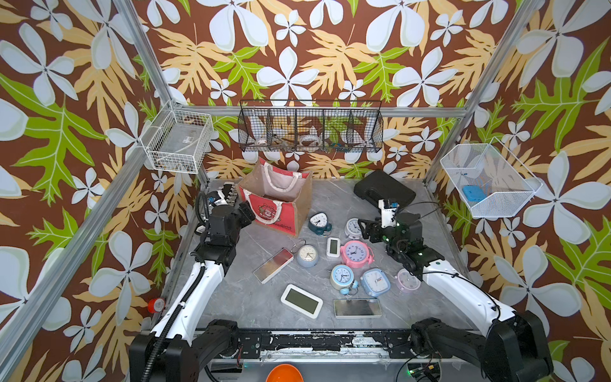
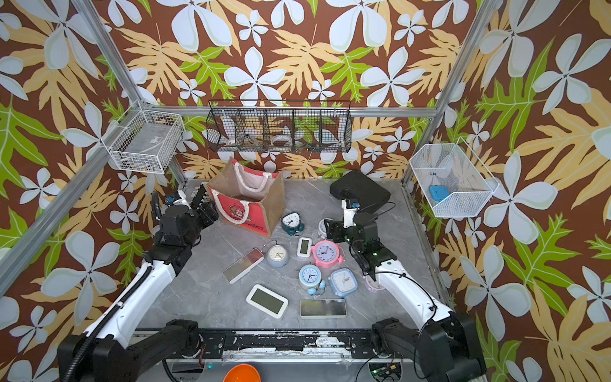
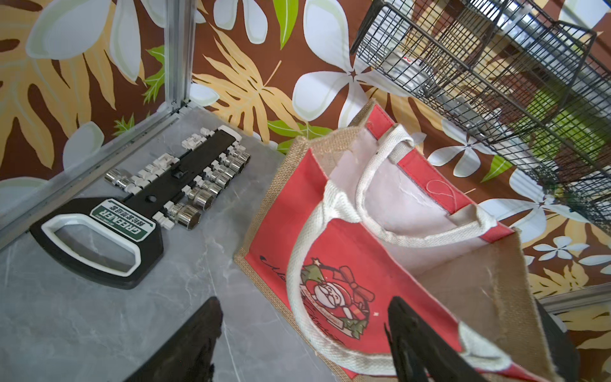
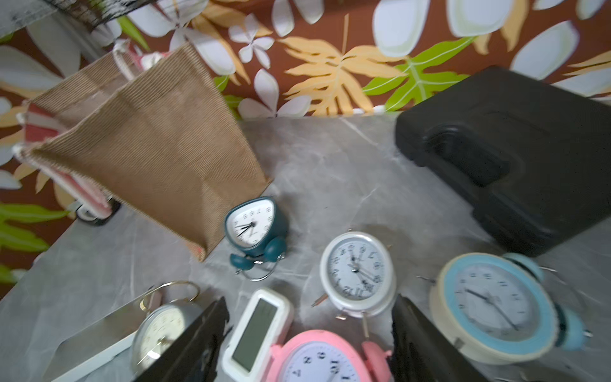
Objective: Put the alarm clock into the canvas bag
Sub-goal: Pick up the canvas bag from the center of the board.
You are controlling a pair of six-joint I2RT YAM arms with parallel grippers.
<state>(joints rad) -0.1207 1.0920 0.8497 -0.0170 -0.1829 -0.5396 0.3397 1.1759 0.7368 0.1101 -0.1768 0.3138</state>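
My gripper will make the red panel bow when it pulls and the canvas bag follows, because the red panel's thin top rim (image 3: 408, 275) stretches unsupported between the corners.
The canvas bag (image 1: 281, 206) (image 2: 253, 205) stands open at the back left, red emblem panel toward the front. My left gripper (image 1: 247, 211) (image 3: 303, 301) hovers at its left front corner, open, with a white rope handle (image 3: 297, 264) below the gap between the jaws. Several alarm clocks lie on the table. My right gripper (image 1: 362, 228) (image 4: 310, 299) is open above the pink clock (image 4: 317, 360) (image 1: 356, 253), with the white round clock (image 4: 357, 271) just beyond. Neither gripper holds anything.
A teal clock (image 1: 319, 222) sits by the bag's right corner. A small white digital clock (image 1: 333, 246), a grey clock (image 1: 307, 255), blue clocks (image 1: 342, 276) and flat digital clocks (image 1: 301, 301) lie nearer the front. A black case (image 1: 383, 191) sits back right, a socket set (image 3: 148, 195) back left.
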